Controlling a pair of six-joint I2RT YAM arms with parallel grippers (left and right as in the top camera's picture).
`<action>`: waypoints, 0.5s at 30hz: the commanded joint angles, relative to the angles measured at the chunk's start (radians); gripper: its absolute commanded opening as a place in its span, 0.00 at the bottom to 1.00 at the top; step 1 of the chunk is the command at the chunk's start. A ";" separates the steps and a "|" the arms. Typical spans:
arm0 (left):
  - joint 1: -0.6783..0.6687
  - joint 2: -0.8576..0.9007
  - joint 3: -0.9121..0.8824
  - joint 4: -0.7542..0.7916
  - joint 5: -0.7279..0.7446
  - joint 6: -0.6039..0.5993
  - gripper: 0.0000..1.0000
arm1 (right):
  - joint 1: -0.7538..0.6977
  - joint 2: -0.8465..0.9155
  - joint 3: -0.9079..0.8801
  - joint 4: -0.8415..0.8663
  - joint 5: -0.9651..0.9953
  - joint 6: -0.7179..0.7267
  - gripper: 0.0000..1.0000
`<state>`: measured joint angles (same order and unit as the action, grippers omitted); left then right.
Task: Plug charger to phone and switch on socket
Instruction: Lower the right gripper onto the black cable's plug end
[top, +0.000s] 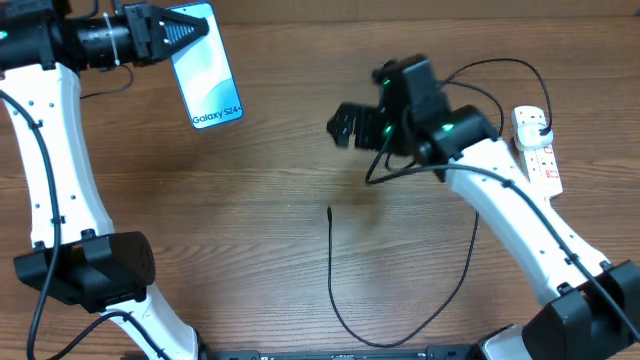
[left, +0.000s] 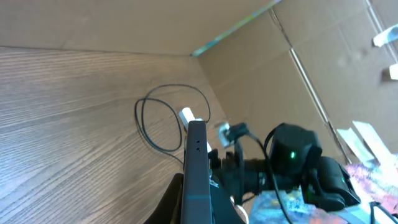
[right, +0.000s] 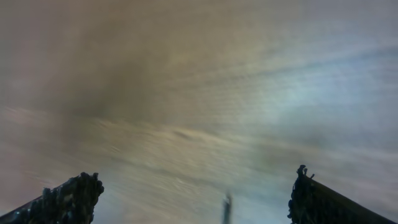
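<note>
My right gripper keeps going down until its open fingers are on both sides of the cable (top: 330, 224) behind the connector tip, because the connector tip (top: 329, 210) lies free in line with those fingers.
My left gripper (top: 172, 36) is shut on the top end of the phone (top: 206, 68), whose light blue screen faces up at the far left. In the left wrist view the phone (left: 196, 168) shows edge-on between the fingers. The black charger cable (top: 335, 290) lies on the table, its connector tip (top: 329, 210) at the middle; the tip is a blurred sliver in the right wrist view (right: 227, 208). My right gripper (top: 345, 125) is open and empty above the table, behind the tip. The white socket (top: 537, 148) lies at the far right.
The cable loops back behind the right arm toward the socket (left: 186, 115). Cardboard walls (left: 273, 74) stand along the far and right sides of the wooden table (top: 250, 230). The right arm (left: 292, 162) fills the space right of the phone.
</note>
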<state>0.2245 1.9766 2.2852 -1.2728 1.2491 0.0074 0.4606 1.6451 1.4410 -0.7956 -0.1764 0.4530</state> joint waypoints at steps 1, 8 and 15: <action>-0.035 -0.018 0.019 -0.002 0.001 0.023 0.04 | 0.062 0.028 0.013 -0.050 0.148 -0.036 1.00; -0.050 -0.018 0.019 -0.004 -0.026 0.023 0.04 | 0.159 0.157 -0.008 -0.128 0.157 -0.031 0.98; -0.050 -0.018 0.008 -0.010 -0.060 0.023 0.04 | 0.197 0.243 -0.028 -0.184 0.149 0.022 0.95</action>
<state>0.1715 1.9766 2.2848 -1.2865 1.1866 0.0113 0.6456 1.8709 1.4158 -0.9695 -0.0437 0.4461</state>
